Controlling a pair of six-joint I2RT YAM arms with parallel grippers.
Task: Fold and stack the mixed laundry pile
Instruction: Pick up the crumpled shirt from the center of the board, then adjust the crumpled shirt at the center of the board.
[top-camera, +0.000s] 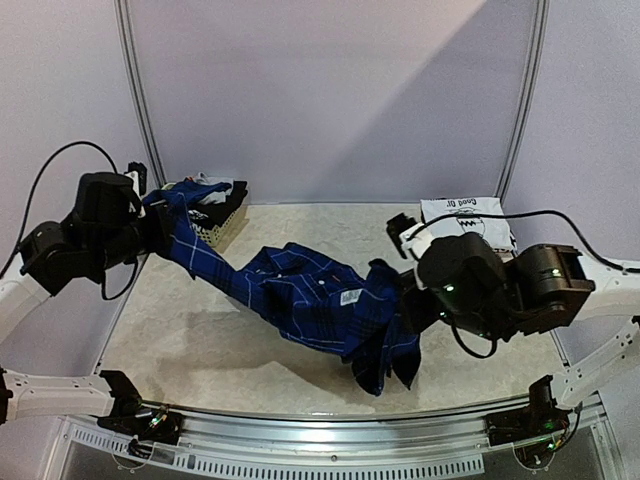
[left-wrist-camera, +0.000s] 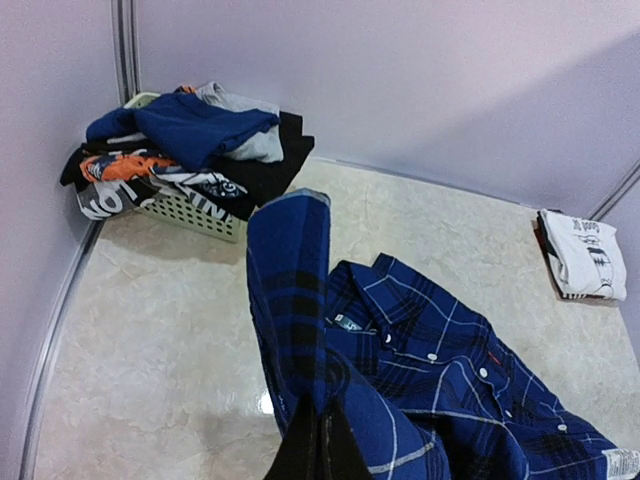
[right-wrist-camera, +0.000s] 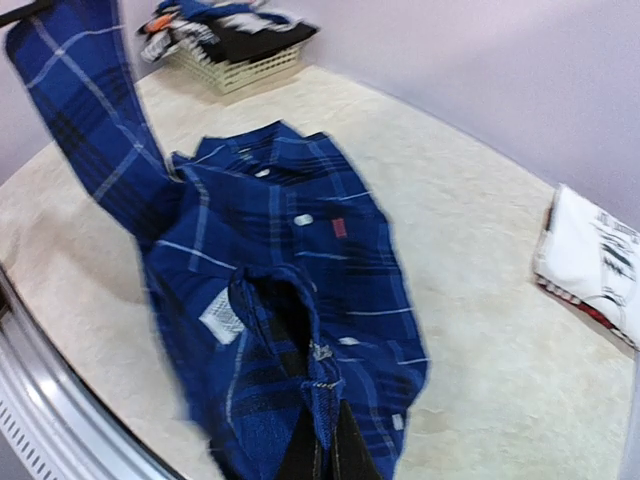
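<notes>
The plaid shirt's body (top-camera: 312, 302) is lying crumpled between the robot's grippers, so the left gripper should dip first, and then both grippers should raise it high and spread it toward the metal rail (top-camera: 330, 432).
A blue-and-black plaid shirt (top-camera: 310, 290) lies stretched across the middle of the table. My left gripper (top-camera: 163, 222) is shut on the end of one sleeve (left-wrist-camera: 290, 270) and holds it up at the left. My right gripper (top-camera: 405, 300) is shut on a bunched hem edge of the same shirt (right-wrist-camera: 280, 240) at the right. In the left wrist view the black fingers (left-wrist-camera: 300, 445) pinch the cloth; the right wrist view shows that gripper (right-wrist-camera: 330, 420) clamped on a folded seam. The rest of the mixed laundry pile (top-camera: 212, 196) is heaped on a basket at the back left.
The cream basket (left-wrist-camera: 190, 212) with small round holes stands in the back left corner against the wall. A folded white printed T-shirt (top-camera: 465, 222) lies at the back right. A metal rail (top-camera: 330, 435) runs along the near table edge.
</notes>
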